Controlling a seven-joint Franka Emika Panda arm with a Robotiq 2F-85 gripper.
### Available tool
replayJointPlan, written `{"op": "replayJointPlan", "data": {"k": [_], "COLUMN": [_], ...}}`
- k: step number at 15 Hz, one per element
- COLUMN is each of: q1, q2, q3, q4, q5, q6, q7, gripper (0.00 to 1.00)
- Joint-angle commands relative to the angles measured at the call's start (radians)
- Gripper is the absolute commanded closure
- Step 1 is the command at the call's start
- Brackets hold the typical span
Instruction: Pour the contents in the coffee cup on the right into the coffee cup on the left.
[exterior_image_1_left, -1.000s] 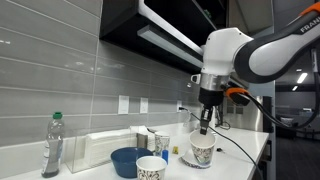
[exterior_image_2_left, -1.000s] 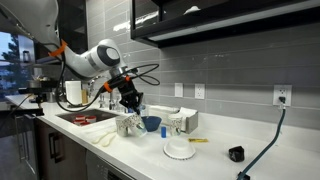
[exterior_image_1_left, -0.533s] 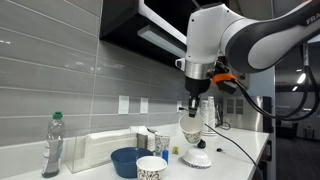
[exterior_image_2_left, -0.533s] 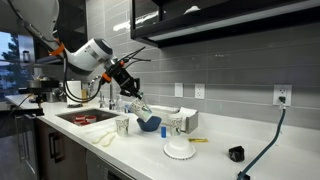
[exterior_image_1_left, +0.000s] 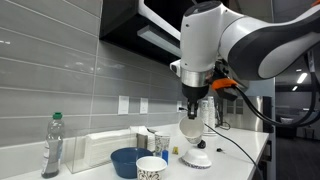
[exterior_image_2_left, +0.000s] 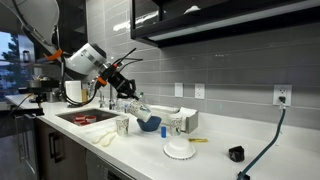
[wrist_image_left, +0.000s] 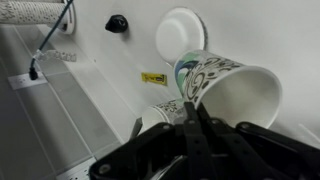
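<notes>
The held cup's opening (exterior_image_1_left: 190, 128) points up at a slant next to the standing coffee cup, so next my gripper lifts the held cup and tilts it further over the coffee cup (exterior_image_2_left: 122, 125) nearest the sink.
My gripper (exterior_image_1_left: 191, 112) is shut on the rim of a patterned paper coffee cup (exterior_image_1_left: 190, 129) and holds it in the air, tilted; it also shows in an exterior view (exterior_image_2_left: 136, 104). In the wrist view the held cup (wrist_image_left: 228, 90) lies on its side with its white inside facing the camera, and my fingers (wrist_image_left: 194, 112) clamp its wall. A second patterned coffee cup (exterior_image_1_left: 151, 168) stands upright on the counter, also seen in an exterior view (exterior_image_2_left: 122, 125). In the wrist view it (wrist_image_left: 158, 117) sits just beside and below the held cup.
A white round lid-like base (exterior_image_1_left: 197, 158) lies on the counter (exterior_image_2_left: 215, 160). A blue bowl (exterior_image_1_left: 127, 160), a plastic bottle (exterior_image_1_left: 53, 146), a white box (exterior_image_2_left: 183, 120), a yellow item (exterior_image_2_left: 198, 141), a black object (exterior_image_2_left: 234, 154) and a sink (exterior_image_2_left: 85, 117) are around.
My gripper has lifted the cup up off the counter, tilting it more. In the last half second it moved only slightly.
</notes>
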Motion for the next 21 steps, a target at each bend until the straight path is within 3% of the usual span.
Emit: {"op": "replayJointPlan", "data": {"k": [1,6,11,12,13,16,21], "q1": [0.081,0.181,0.231,0.226,0.228,0.233,0.336], "q2": [0.099,0.232,0.367,0.346,0.314,0.334,0.465], "q3": [0.051,0.052,0.025,0.019,0.011,0.007,0.024], "q4": [0.079,0.209,0.446,0.440,0.374,0.422,0.507], "q5": [-0.112,-0.094,-0.097,-0.081,-0.071,-0.071,-0.175], "q6": [-0.179,-0.285,-0.597,-0.509,-0.514,-0.509,-0.807], "q7": [0.109,0.084,-0.015,-0.067,-0.001,-0.045,0.006], "gripper": [0.99,0.99,0.99,0.99,0.96,0.99,0.99]}}
